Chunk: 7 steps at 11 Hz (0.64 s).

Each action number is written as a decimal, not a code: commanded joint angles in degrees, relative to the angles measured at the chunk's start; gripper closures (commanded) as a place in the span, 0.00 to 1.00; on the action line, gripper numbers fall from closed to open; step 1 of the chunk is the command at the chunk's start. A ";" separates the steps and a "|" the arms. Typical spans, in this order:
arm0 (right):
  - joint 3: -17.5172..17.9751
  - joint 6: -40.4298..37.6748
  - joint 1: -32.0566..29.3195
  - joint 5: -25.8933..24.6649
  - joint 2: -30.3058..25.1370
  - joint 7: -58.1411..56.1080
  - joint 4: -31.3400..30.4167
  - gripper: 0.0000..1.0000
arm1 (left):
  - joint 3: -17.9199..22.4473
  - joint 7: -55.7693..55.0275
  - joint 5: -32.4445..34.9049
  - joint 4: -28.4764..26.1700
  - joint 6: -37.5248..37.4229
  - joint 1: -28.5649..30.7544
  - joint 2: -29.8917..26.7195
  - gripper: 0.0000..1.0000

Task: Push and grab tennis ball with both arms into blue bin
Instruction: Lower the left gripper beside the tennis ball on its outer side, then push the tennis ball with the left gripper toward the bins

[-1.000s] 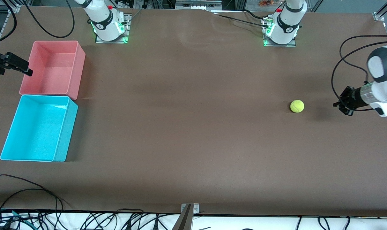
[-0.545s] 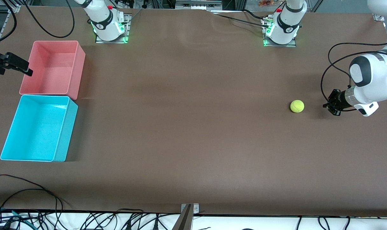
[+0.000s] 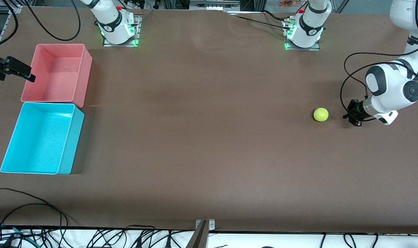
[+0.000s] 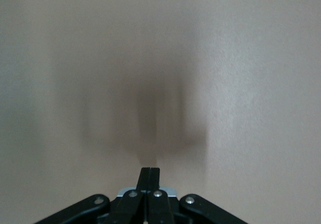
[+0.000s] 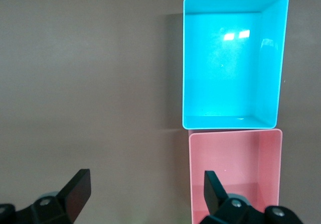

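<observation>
My right gripper is too far away to reach the tennis ball (image 3: 321,114), so next my left gripper pushes the ball from behind toward the pink bin (image 3: 59,74) for my right gripper to take.
The yellow-green tennis ball (image 3: 320,114) rests on the brown table toward the left arm's end. My left gripper (image 3: 351,116) is low over the table beside the ball, a short gap away on the side toward the table's end. Its fingers are shut with nothing between them (image 4: 150,172), and the left wrist view shows only bare table. The blue bin (image 3: 40,137) stands empty at the right arm's end (image 5: 225,68). My right gripper (image 3: 29,76) waits open over the edge of the pink bin (image 3: 53,72), its fingers spread wide (image 5: 145,189).
The pink bin (image 5: 235,174) touches the blue bin on the side nearer the robots' bases. Both arm bases (image 3: 118,29) (image 3: 303,32) stand along the table's edge. Cables (image 3: 29,206) lie at the table's edge nearest the front camera.
The left arm has swung in, and its shut gripper has moved closer to the ball. The ball and the right arm have not moved.
</observation>
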 commanded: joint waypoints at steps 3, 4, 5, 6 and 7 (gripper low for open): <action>0.30 -1.14 -0.20 -0.27 0.02 0.82 1.12 0.00 | -0.76 3.60 2.40 0.97 1.39 4.99 1.31 1.00; 0.30 -1.22 -0.20 -0.27 0.02 0.82 1.12 0.00 | -1.20 2.89 2.40 0.63 1.04 4.99 1.05 1.00; 0.30 -1.14 -0.20 -0.27 0.02 0.82 1.12 0.00 | -1.73 1.06 2.40 0.27 0.95 4.55 0.70 1.00; 0.30 -1.14 -0.20 -0.27 0.02 0.82 1.12 0.00 | -3.30 -0.96 2.40 -0.77 0.95 4.46 0.52 1.00; 0.30 -1.14 -0.20 -0.27 0.02 0.82 1.12 0.00 | -5.49 -4.11 2.40 -1.83 0.95 4.46 0.26 1.00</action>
